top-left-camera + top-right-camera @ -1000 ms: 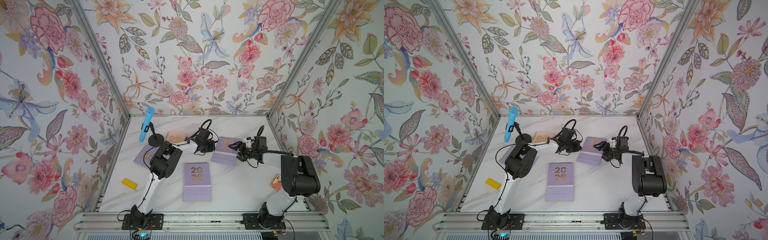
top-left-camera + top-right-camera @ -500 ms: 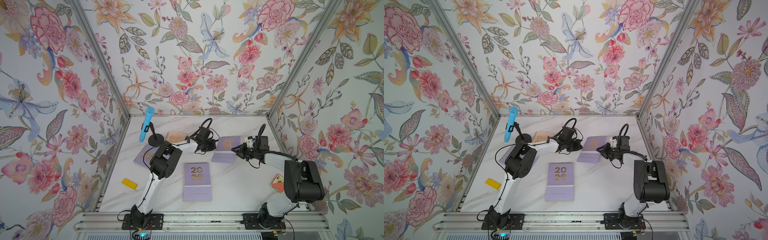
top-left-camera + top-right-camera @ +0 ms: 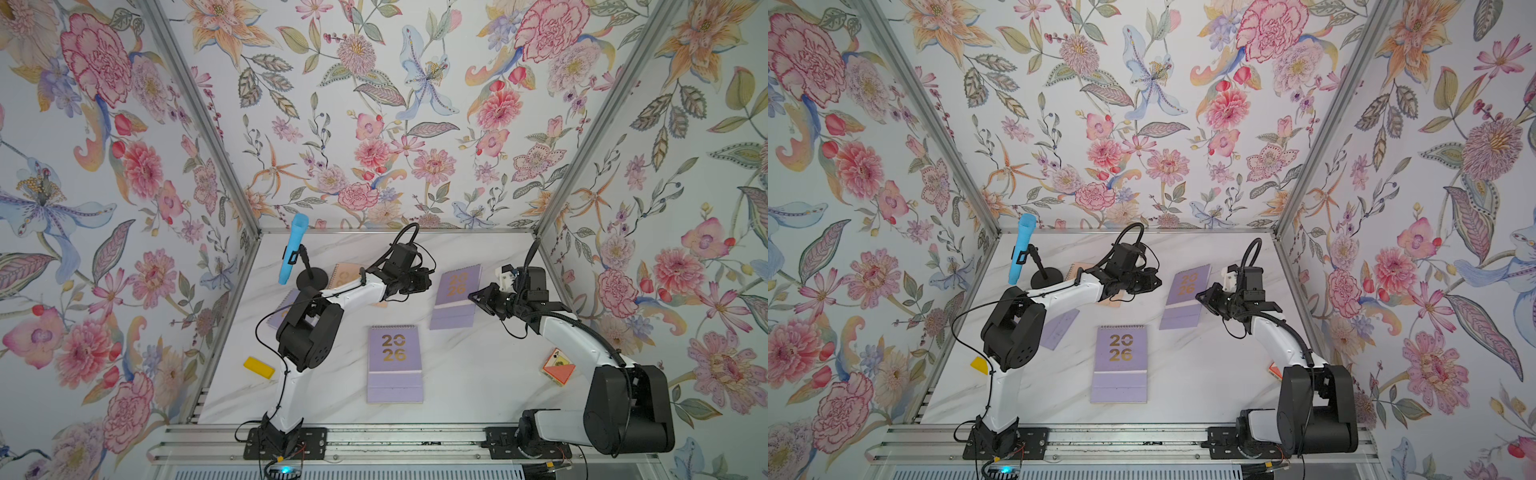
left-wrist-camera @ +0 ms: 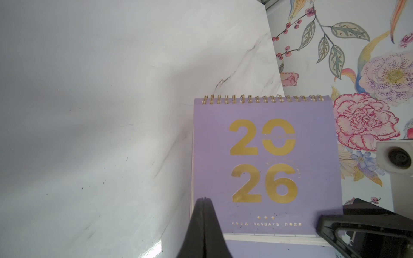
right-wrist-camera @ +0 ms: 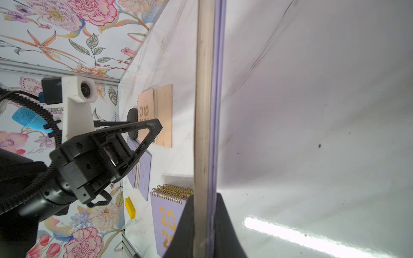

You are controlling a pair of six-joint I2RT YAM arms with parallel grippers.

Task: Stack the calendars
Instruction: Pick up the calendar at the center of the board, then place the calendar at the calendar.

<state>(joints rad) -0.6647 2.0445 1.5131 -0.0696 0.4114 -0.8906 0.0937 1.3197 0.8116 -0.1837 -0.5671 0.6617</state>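
Note:
The held calendar's rings (image 3: 461, 269) point away just like those of the front calendar, so I should keep carrying it with my right gripper until it rests on the front calendar's cover (image 3: 394, 348).
A lilac calendar (image 3: 455, 297) (image 3: 1185, 296) with gold "2026" lies right of centre. My right gripper (image 3: 473, 296) (image 3: 1201, 296) is shut on its right edge; in the right wrist view the calendar's edge (image 5: 207, 111) runs between the jaws of the right gripper (image 5: 204, 197). My left gripper (image 3: 427, 280) (image 4: 203, 199) is shut and empty, its tips by the middle of that calendar's left edge. A second lilac calendar (image 3: 395, 361) lies at front centre. A peach calendar (image 3: 345, 272) and a third lilac calendar (image 3: 286, 307) sit partly under the left arm.
A blue microphone (image 3: 293, 249) on a black stand rises at the back left. A small yellow block (image 3: 258, 367) lies by the left wall. An orange playing card (image 3: 558, 366) lies by the right wall. Flowered walls close in three sides of the table.
My right gripper has shut on the right-hand lilac calendar's edge. The left arm has risen, still shut.

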